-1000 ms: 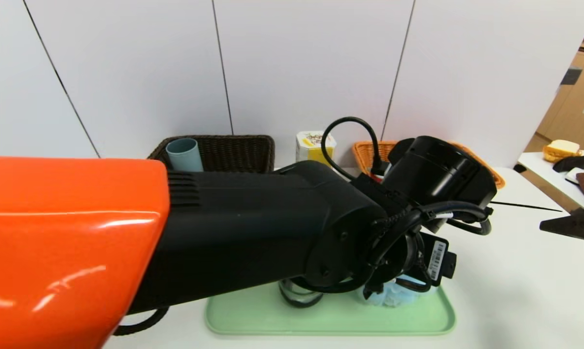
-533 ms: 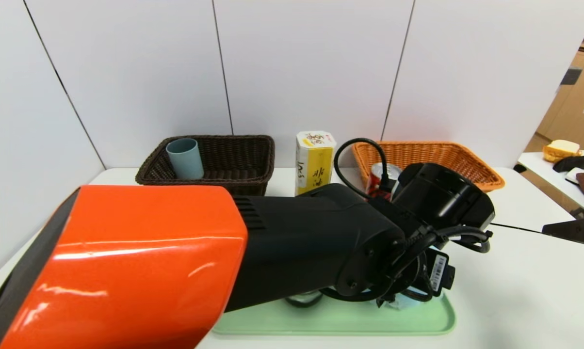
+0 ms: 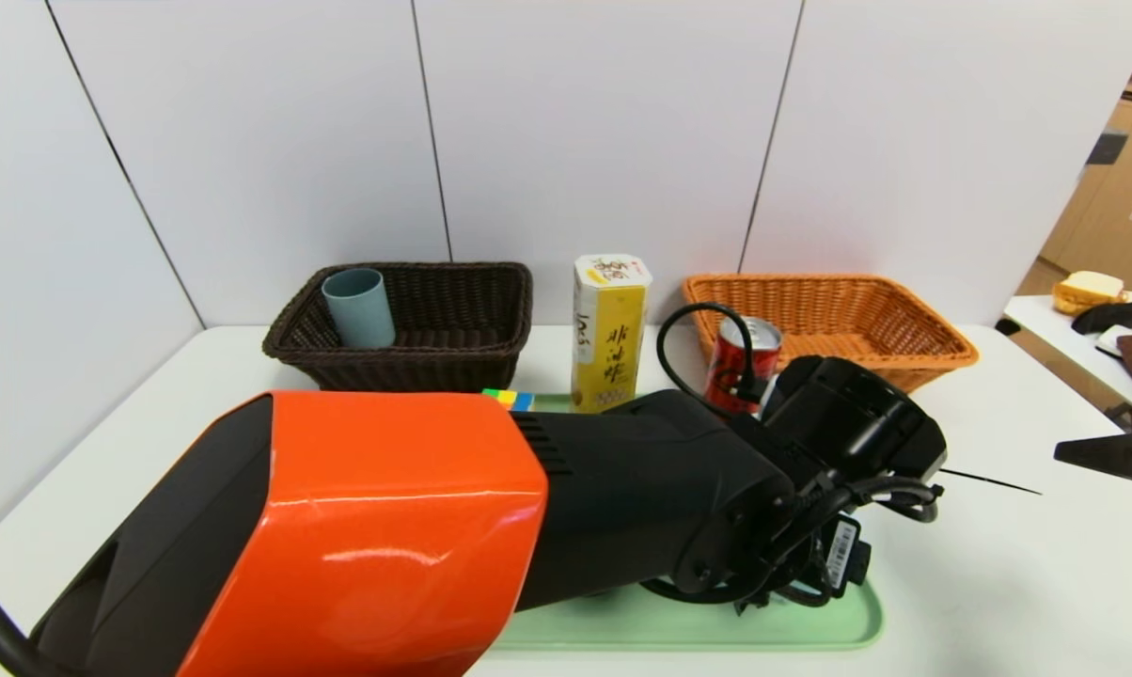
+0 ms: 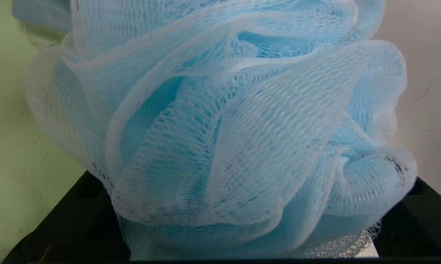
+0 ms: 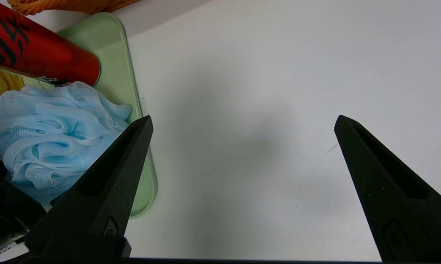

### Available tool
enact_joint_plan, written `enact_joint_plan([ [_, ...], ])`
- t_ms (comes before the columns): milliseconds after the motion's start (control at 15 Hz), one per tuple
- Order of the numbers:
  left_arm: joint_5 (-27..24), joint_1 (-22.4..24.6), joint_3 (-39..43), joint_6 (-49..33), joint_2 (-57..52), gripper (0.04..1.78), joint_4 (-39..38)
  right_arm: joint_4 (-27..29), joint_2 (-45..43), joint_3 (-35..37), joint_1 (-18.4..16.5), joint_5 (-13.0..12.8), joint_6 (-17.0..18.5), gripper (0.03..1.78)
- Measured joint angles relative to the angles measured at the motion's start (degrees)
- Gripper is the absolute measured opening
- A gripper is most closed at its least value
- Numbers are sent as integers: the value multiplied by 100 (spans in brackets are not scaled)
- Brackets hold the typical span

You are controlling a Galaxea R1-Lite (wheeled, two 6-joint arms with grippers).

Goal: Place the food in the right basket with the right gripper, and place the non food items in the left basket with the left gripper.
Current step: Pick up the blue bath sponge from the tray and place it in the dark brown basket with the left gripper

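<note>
I expect the bath sponge point(image 4: 225, 132) to squeeze in between the fingers but stay puffy everywhere else when I lift it, because the mesh lies in loose airy folds point(image 4: 173, 99).
A fluffy light blue bath sponge point(image 4: 220, 121) lies on the green tray point(image 3: 716, 628), and my left gripper point(image 4: 224, 154) stands open around it, its black fingers point(image 4: 74, 220) on either side. In the head view my left arm hides both the sponge and the gripper. A blue-grey cup point(image 3: 357, 307) stands in the dark brown left basket point(image 3: 463, 310). The yellow carton point(image 3: 609, 329) and the red can point(image 3: 741, 362) stand upright at the tray's far side. A strip of the puzzle cube point(image 3: 510, 399) shows behind my arm. The orange-tan right basket point(image 3: 839, 315) holds nothing. My right gripper point(image 5: 242, 123) hangs open over bare table to the right of the tray.
My orange and black left arm point(image 3: 387, 527) crosses the front of the table and covers most of the tray. A second table point(image 3: 1102, 329) with odd items stands far right. White wall panels rise behind the baskets.
My left arm has sunk towards the tray, uncovering the carton, the can and the orange basket. The right gripper has drifted slightly lower in the head view.
</note>
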Motion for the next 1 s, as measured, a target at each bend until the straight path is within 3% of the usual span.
enact_joint_plan([
  [200,-2,0,11,-20,9,118,28,0,-77,61,0,66,5,171],
  [600,-243,-41,9,-99,-182,61,205,9,-168,122,0,77,9,171],
  [1000,-1075,-155,-6,-384,-686,57,295,4,-268,273,0,151,26,171],
])
